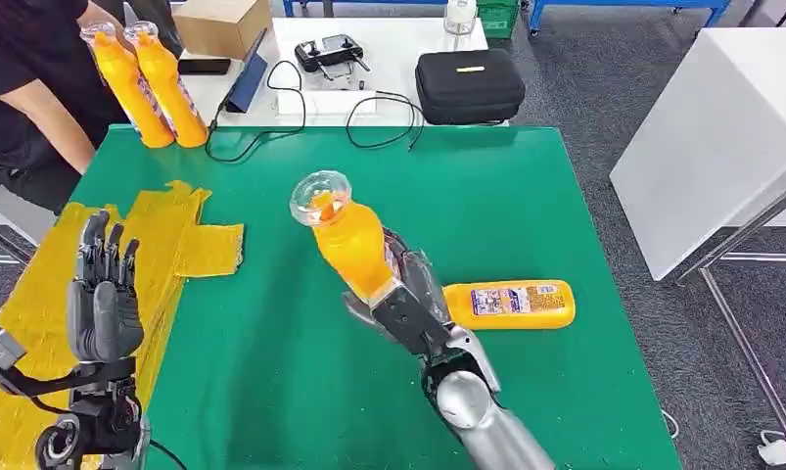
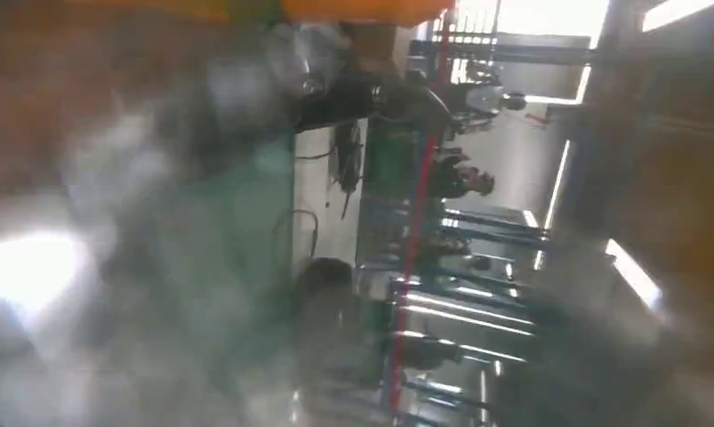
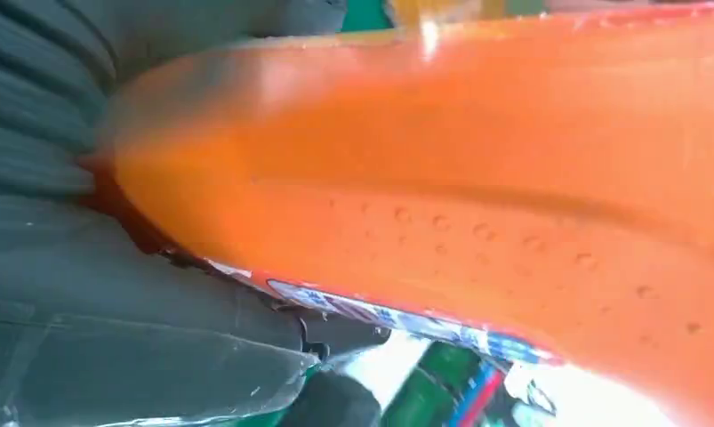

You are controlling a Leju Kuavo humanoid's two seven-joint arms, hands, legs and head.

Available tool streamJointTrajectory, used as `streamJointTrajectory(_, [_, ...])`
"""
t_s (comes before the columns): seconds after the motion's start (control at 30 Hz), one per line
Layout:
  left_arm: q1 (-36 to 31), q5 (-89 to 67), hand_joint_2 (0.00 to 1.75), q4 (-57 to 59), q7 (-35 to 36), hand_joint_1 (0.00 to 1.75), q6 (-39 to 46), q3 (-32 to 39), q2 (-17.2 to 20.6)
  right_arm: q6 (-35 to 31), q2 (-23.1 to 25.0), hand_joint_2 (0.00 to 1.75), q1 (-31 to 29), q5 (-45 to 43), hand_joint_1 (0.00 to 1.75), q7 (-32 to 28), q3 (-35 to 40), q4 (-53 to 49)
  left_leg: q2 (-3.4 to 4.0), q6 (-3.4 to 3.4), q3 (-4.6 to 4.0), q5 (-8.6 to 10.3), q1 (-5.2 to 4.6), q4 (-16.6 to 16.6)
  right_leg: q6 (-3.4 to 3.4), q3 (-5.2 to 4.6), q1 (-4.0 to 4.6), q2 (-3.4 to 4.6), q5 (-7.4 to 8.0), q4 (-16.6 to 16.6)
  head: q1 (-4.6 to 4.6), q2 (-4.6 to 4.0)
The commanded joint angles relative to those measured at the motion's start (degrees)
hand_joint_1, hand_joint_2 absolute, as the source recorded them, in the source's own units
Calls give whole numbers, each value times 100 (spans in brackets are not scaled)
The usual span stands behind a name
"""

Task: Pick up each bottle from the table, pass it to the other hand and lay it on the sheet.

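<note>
The second orange bottle [image 1: 511, 305] rests unpropped on its side, label up, so the gripped bottle [image 1: 355, 251] should stay in place when I lay it down.
My right hand [image 1: 405, 299] grips an orange juice bottle [image 1: 345, 235] by its lower body and holds it above the green table [image 1: 526, 196], its clear cap tilted toward me; up close its orange side [image 3: 442, 178] lies against my grey fingers [image 3: 140, 347]. A second orange bottle [image 1: 509, 304] lies on its side on the table just right of that hand. My left hand [image 1: 103, 294] stands raised and open over the yellow sheet [image 1: 188, 245] at the table's left, fingers pointing up, holding nothing. The left wrist view is blurred.
A person in black at the far left is beside two more orange bottles [image 1: 144, 83] that stand upright at the table's far left corner. Behind the green table, a white table carries a black case [image 1: 469, 85], a controller [image 1: 328, 51], cables and a cardboard box [image 1: 222, 24]. A white table stands right.
</note>
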Motion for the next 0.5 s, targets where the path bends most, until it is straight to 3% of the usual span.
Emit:
streamJointTrajectory(0.03, [262, 498, 175, 27, 391, 0, -240, -848, -161, -155, -146, 175, -34, -165, 175, -86, -217, -193, -7, 2, 16, -4, 0, 0, 1, 19, 1, -13, -4, -2, -2, 0])
streamJointTrajectory(0.2, [235, 636, 175, 57, 468, 0, -281, -869, -119, -175, -126, 175, -90, -162, 175, -93, -208, -98, -6, 3, 21, -7, 1, 4, 1, 25, 3, -14, -9, 0, 0, 0])
streamJointTrajectory(0.5, [7, 861, 175, 357, 567, 0, -492, -1249, -60, -75, 108, 175, -890, -29, 175, 86, 113, 903, 7, 1, 11, 4, -1, -2, -1, 13, 1, 4, 3, 0, 0, 0])
